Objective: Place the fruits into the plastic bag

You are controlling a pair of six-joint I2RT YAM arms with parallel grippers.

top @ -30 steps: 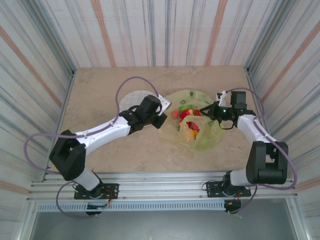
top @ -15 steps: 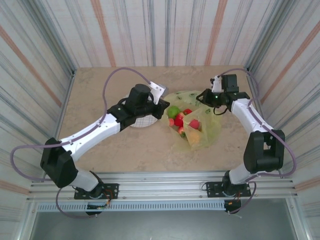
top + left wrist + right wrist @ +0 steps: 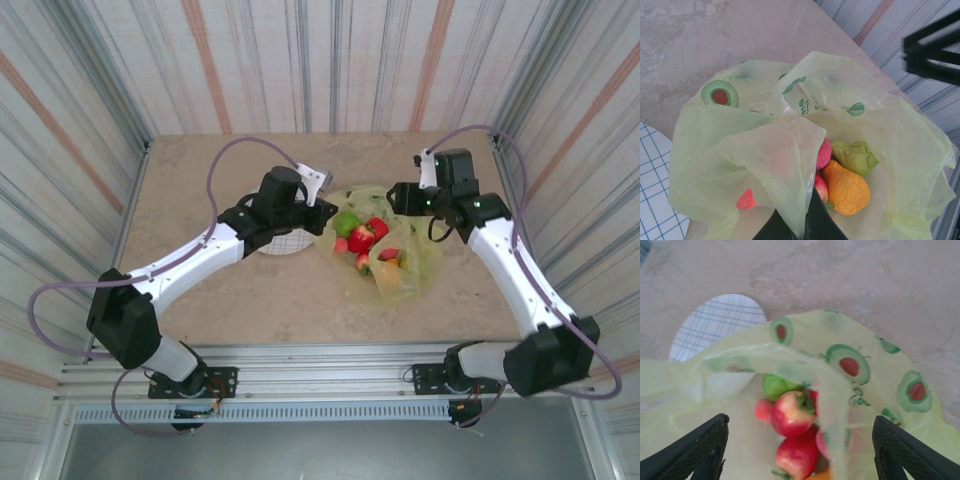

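Note:
My gripper will make the plastic bag [image 3: 424, 262] rise into a deep pouch around the fruits inside when it lifts the bag, because the limp rim [image 3: 391, 277] droops over them.
The translucent yellow-green plastic bag [image 3: 412, 262] lies right of centre on the table, its mouth open toward the left. Several fruits lie inside: a green one [image 3: 346, 222], red ones [image 3: 362, 238] and an orange one [image 3: 846, 189]. My left gripper [image 3: 324, 221] is at the bag's left rim, shut on a fold of the bag [image 3: 790, 165] and holding it up. The right wrist view shows red apples [image 3: 792, 412] and a green fruit [image 3: 775, 386] in the bag. My right gripper [image 3: 399, 198] hovers over the bag's far side, its fingers [image 3: 690, 452] wide open and holding nothing.
The white plaid-lined plate [image 3: 283, 245] lies left of the bag, mostly under my left arm; its edge [image 3: 715, 322] is also in the right wrist view. Striped walls close in the table on three sides. Bare tabletop [image 3: 200, 190] stretches to the left and back.
My right gripper has pulled up and back from the bag's right side. My left gripper has shifted toward the back with the bag's rim, and the fruits now sit further left in the bag.

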